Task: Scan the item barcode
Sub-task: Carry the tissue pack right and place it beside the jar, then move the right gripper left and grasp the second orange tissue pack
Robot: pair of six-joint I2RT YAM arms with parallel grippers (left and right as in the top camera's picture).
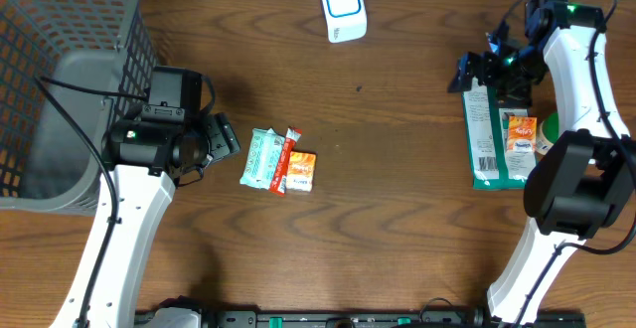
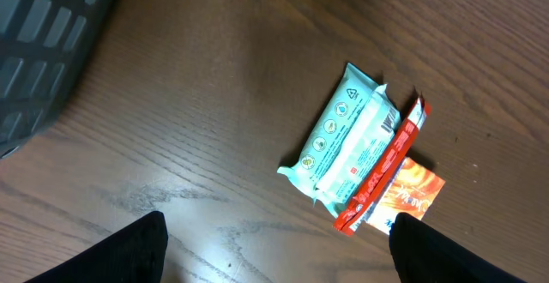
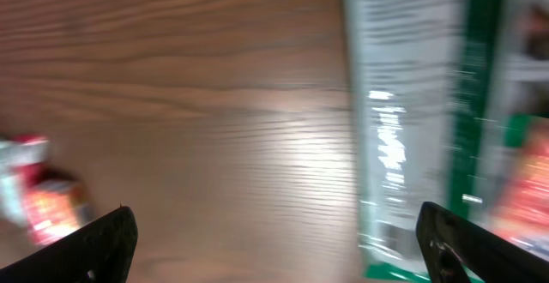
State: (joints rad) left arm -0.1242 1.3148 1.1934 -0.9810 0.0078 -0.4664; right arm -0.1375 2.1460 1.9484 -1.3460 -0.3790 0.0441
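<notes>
The sachet's outer edge (image 1: 313,172) is free of the red stick and has open table before it, so the robot's right gripper goes on toward the orange sachet (image 1: 300,171) and closes there.
A white barcode scanner (image 1: 343,8) stands at the table's far edge. Flat on the table at the right is a green and white box (image 1: 492,134), barcode side up, with an orange packet (image 1: 520,132) on top of it. My right gripper (image 1: 489,70) hovers over the box's far end, open and holding nothing. Its wrist view is blurred, with the box (image 3: 412,120) under the right finger (image 3: 489,249). My left gripper (image 1: 217,145) is open just left of a teal packet (image 2: 347,137), a red stick (image 2: 382,176) and an orange sachet (image 2: 418,189).
A grey mesh basket (image 1: 60,80) fills the left end of the table, beside the left arm. The three small items (image 1: 280,161) lie together mid-table.
</notes>
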